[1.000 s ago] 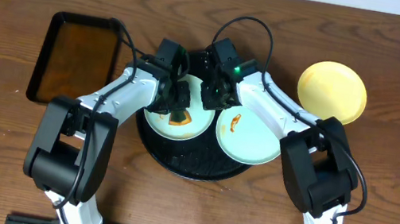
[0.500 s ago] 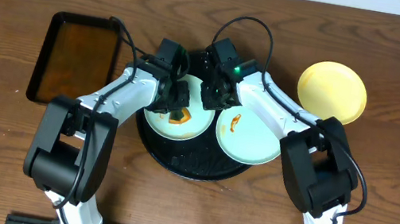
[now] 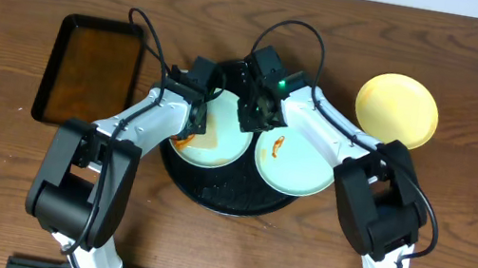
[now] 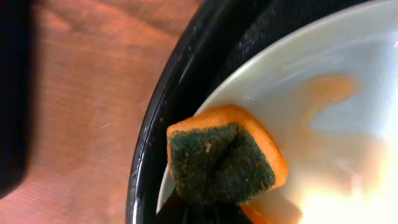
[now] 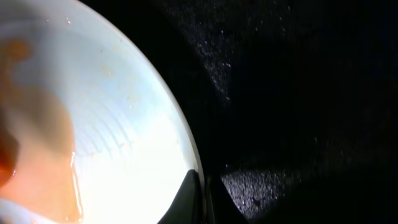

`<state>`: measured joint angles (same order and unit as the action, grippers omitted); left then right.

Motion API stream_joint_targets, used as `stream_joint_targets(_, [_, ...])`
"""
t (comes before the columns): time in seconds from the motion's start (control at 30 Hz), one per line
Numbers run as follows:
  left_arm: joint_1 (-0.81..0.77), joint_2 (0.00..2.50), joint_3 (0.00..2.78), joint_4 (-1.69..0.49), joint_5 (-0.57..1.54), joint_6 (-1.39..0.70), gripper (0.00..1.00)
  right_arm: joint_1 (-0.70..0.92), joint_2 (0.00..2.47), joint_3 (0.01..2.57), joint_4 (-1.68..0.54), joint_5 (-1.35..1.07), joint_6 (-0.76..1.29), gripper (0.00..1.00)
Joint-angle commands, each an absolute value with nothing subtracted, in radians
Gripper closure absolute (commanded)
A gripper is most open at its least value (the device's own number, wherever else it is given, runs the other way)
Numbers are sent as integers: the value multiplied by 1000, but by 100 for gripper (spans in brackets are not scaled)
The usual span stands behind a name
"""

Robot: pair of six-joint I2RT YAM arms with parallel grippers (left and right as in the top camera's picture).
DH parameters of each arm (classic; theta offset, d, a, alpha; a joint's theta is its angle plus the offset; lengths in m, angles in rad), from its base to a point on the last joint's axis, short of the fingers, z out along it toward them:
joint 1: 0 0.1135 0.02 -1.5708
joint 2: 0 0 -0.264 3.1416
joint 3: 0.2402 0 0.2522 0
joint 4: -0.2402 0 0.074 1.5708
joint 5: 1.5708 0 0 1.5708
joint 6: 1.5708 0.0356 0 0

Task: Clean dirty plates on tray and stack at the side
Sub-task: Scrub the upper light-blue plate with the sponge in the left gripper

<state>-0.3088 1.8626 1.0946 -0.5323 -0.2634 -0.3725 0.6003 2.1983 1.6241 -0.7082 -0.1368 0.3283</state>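
Orange-brown liquid [image 3: 208, 136] sits in a pool on the plate under the sponge, so my left gripper should take the sponge to the rectangular tray [image 3: 90, 72] before my right gripper picks up the plate.
Two pale mint-blue plates lie on the round black tray [image 3: 221, 196]. The left plate [image 3: 219, 140] has an orange-brown smear around its middle; the right plate [image 3: 299, 168] has a small orange smear. My left gripper [image 3: 194, 128] is shut on an orange sponge with a green scrub face [image 4: 221, 163], which rests on the left plate's [image 4: 329, 118] left edge by the tray rim [image 4: 152, 134]. My right gripper [image 3: 257, 118] is shut on that plate's right rim; in the right wrist view its fingers [image 5: 200, 199] pinch the plate's [image 5: 118, 130] edge. A clean pale yellow plate [image 3: 397, 109] sits on the table at the right.
A rectangular black tray with brown liquid [image 3: 91, 67] lies at the left on the wooden table [image 3: 455, 226]. Both arms cross over the round tray's far half. Cables loop above the grippers.
My left gripper has dragged the sponge from the left plate's middle to its left edge. The smear in the middle still shows. The right gripper has stayed put.
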Motion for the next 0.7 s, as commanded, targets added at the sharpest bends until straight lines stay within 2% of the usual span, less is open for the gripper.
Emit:
stream_joint_targets(0.0, [-286,1826,1105,-582,-442,-348,93,597,2194,1632,-723,-75,317,99])
stream_joint_targets(0.1, [-306,1759,1111,-577,-341,-348,92,597,2194,1632,-722,-75,317,99])
stream_joint_targets(0.3, [-345,1721,1108,-482,91,-353,92,597,2194,1632,-719,-75,317,99])
stream_joint_targets(0.67, [-324,1890,1102,-424,123,-379,93,597,2194,1632,-722,-75,317,99])
